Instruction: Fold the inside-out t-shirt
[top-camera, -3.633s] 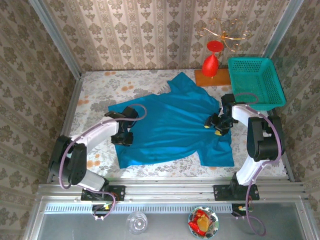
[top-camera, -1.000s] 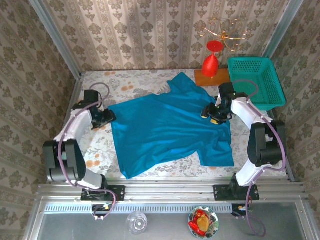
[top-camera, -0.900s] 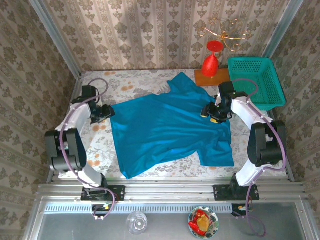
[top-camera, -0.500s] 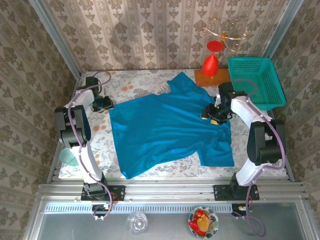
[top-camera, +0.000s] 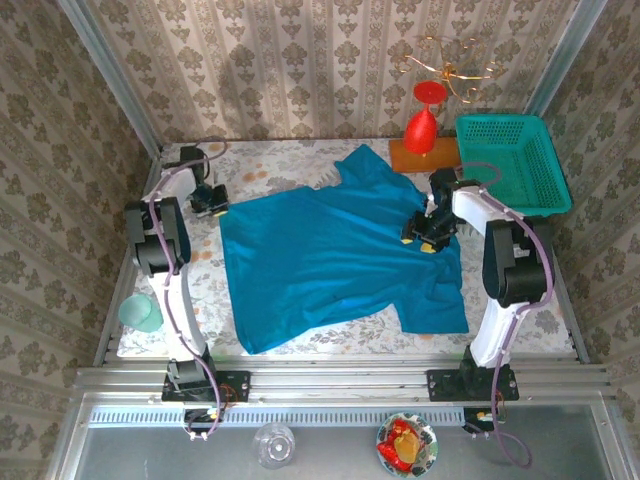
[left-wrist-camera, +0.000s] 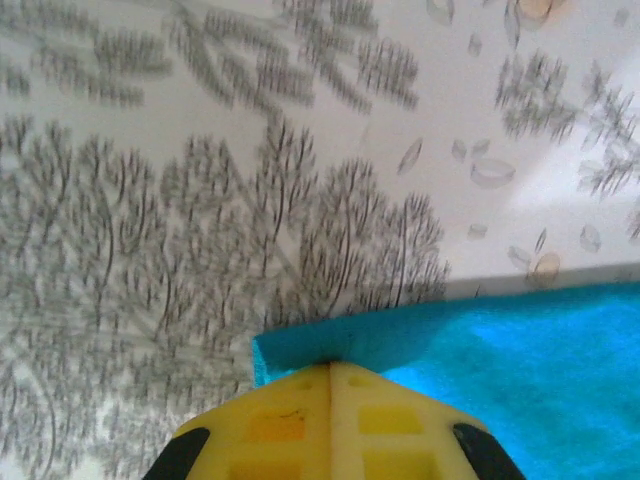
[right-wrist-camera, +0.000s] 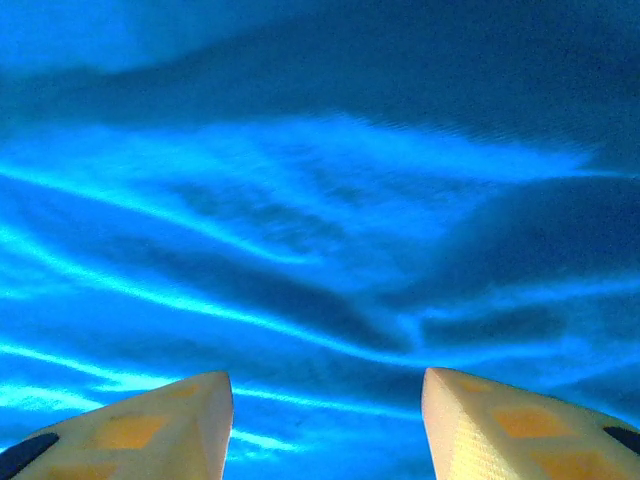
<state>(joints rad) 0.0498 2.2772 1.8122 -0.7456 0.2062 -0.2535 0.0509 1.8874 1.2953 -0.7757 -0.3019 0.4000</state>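
Note:
The t-shirt is crooked, with its hem slanting (top-camera: 233, 283). My left gripper should straighten the hem and my right gripper should straighten the far sleeve (top-camera: 362, 166) before I fold the t-shirt.
The inside-out t-shirt (top-camera: 335, 255) lies spread over the middle of the table, bright blue and wrinkled. My left gripper (top-camera: 212, 201) is at the shirt's far-left corner, shut on the shirt's hem corner (left-wrist-camera: 330, 340), which pokes out past the closed yellow fingertips (left-wrist-camera: 290, 420). My right gripper (top-camera: 424, 232) hovers over the shirt's right side, near a sleeve. In the right wrist view its jaws (right-wrist-camera: 326, 400) stand open, with rippled blue fabric (right-wrist-camera: 320, 200) between and beyond them.
A teal mesh basket (top-camera: 512, 160) stands at the back right, just behind the right arm. A red goblet hangs upside down from a gold stand on a wooden board (top-camera: 421, 125) at the back. A pale green cup (top-camera: 140, 312) rests at the table's left edge. Patterned walls enclose the table.
My left gripper has moved back and to the left to the shirt's corner, closing on it. The right gripper has edged slightly.

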